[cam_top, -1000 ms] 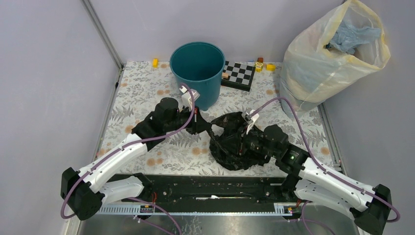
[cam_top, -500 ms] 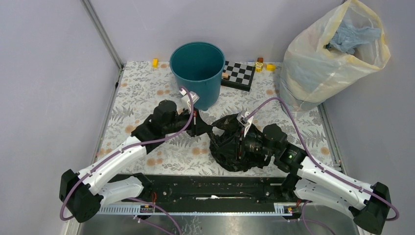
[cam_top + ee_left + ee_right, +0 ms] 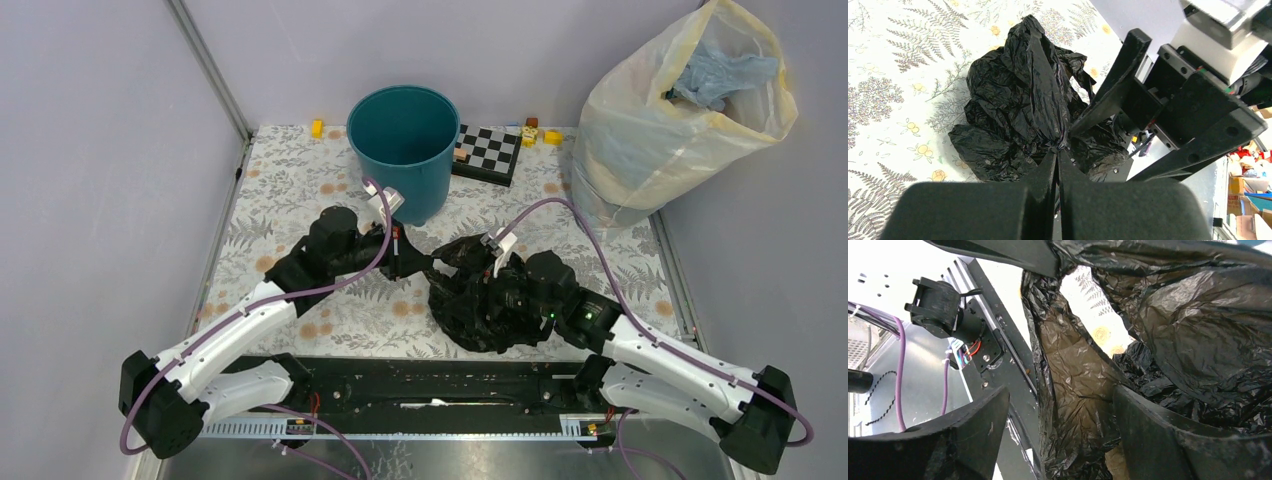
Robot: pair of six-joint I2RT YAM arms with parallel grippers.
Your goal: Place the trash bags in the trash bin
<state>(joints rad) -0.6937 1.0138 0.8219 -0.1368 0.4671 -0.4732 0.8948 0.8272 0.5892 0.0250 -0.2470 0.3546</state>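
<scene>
I should raise the bunched corner point(image 3: 440, 262) over my right gripper with my left gripper, because the trash bag's film point(image 3: 1078, 382) hangs loosely around my right gripper's open fingers.
A crumpled black trash bag point(image 3: 462, 312) lies on the flowered table in front of the teal trash bin point(image 3: 405, 140), which stands upright at the back. My left gripper point(image 3: 422, 263) is shut on a bunched corner of the bag point(image 3: 1018, 90), the film twisted tight at its tips point(image 3: 1058, 150). My right gripper point(image 3: 487, 297) sits low on the bag's right side. In the right wrist view its jaws point(image 3: 1063, 415) stand wide open, with loose wrinkled film point(image 3: 1208, 330) hanging between and past the fingers point(image 3: 1158, 435), not pinched.
A large translucent sack point(image 3: 680, 130) with blue contents fills the back right corner. A checkerboard point(image 3: 487, 152) and small yellow blocks point(image 3: 317, 127) lie beside the bin. The black base rail point(image 3: 430, 385) runs along the near edge.
My right gripper has opened wide and slid a little left onto the bag. The left gripper keeps its hold on the bag's corner and has hardly moved.
</scene>
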